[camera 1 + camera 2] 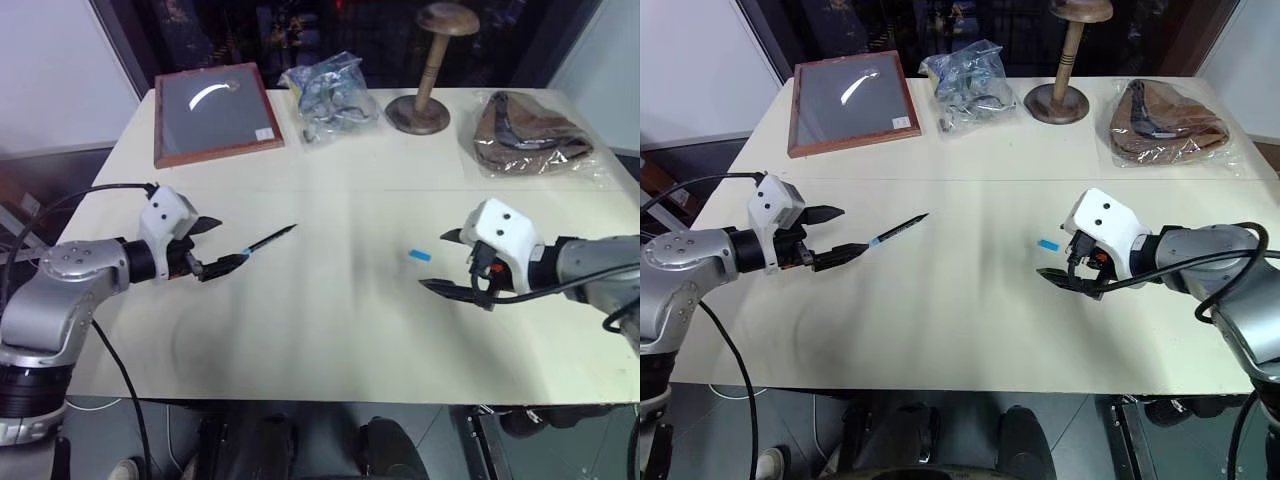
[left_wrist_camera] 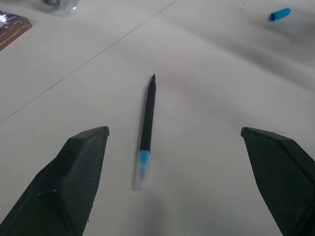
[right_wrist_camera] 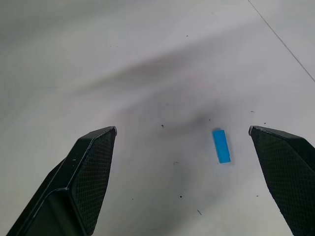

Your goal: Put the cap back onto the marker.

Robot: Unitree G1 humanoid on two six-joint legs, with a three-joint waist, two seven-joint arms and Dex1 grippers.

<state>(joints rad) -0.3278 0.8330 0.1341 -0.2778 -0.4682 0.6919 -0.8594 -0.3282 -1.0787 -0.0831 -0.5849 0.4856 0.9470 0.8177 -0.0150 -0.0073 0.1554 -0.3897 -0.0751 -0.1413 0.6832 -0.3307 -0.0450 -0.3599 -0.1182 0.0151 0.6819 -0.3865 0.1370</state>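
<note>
The marker's black end gets thinner toward an exposed tip [image 1: 293, 227]. The cap [image 1: 420, 255] will slip over it and stay on when I press them together.
The black marker [image 1: 270, 240] lies flat on the pale table [image 1: 330, 330], left of centre, its light blue end [image 2: 143, 158] pointing at my left gripper [image 1: 214, 245]. That gripper hovers just short of it, open, with nothing between its fingers [image 2: 81, 162]. The small light blue cap [image 1: 419, 256] lies by itself right of centre. My right gripper [image 1: 447, 263] hangs just to the right of the cap, open and empty; in the right wrist view the cap [image 3: 221, 146] lies on the table ahead, closer to one finger [image 3: 283, 162].
Along the far edge stand a framed picture [image 1: 215, 112], a clear bag of small parts [image 1: 332, 95], a wooden hat stand [image 1: 430, 75] and a brown item in a plastic bag [image 1: 533, 132]. Bare tabletop lies between marker and cap.
</note>
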